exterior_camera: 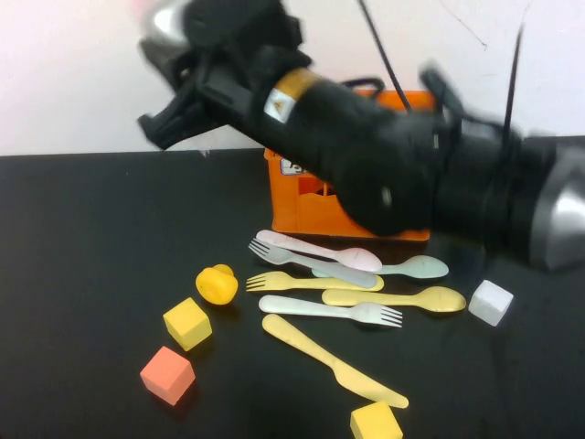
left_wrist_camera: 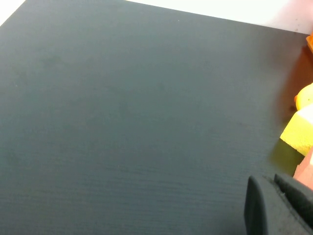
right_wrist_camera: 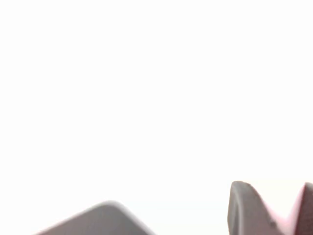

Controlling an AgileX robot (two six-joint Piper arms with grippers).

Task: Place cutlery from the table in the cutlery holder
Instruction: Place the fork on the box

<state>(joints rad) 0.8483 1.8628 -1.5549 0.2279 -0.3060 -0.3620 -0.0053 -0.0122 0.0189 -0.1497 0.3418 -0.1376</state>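
Note:
My right gripper holds the pink piece upright, raised beside the orange cutlery holder (exterior_camera: 306, 206). I should keep moving the piece over until its lower end goes into the holder's middle slot.
Several pastel cutlery pieces lie on the black table (exterior_camera: 82, 238) in front of the orange cutlery holder (exterior_camera: 302, 206): a pink spoon (exterior_camera: 315, 249), a blue-grey fork (exterior_camera: 311, 263), a mint spoon (exterior_camera: 416, 267), a yellow fork (exterior_camera: 292, 282), a yellow spoon (exterior_camera: 402, 298), a mint fork (exterior_camera: 329, 309) and a yellow knife (exterior_camera: 329, 361). My right arm reaches high across the holder and hides most of it. Its right gripper (exterior_camera: 164, 119) (right_wrist_camera: 275, 188) is raised to the holder's left, facing the white wall, with something pink between its fingers. My left gripper (left_wrist_camera: 266, 178) hovers shut over bare table.
Two yellow cubes (exterior_camera: 187, 322) (exterior_camera: 375, 422), a salmon cube (exterior_camera: 167, 373), a white cube (exterior_camera: 491, 302) and a small yellow round toy (exterior_camera: 217, 283) sit around the cutlery. The left wrist view catches one yellow cube (left_wrist_camera: 299, 134) beside the left gripper.

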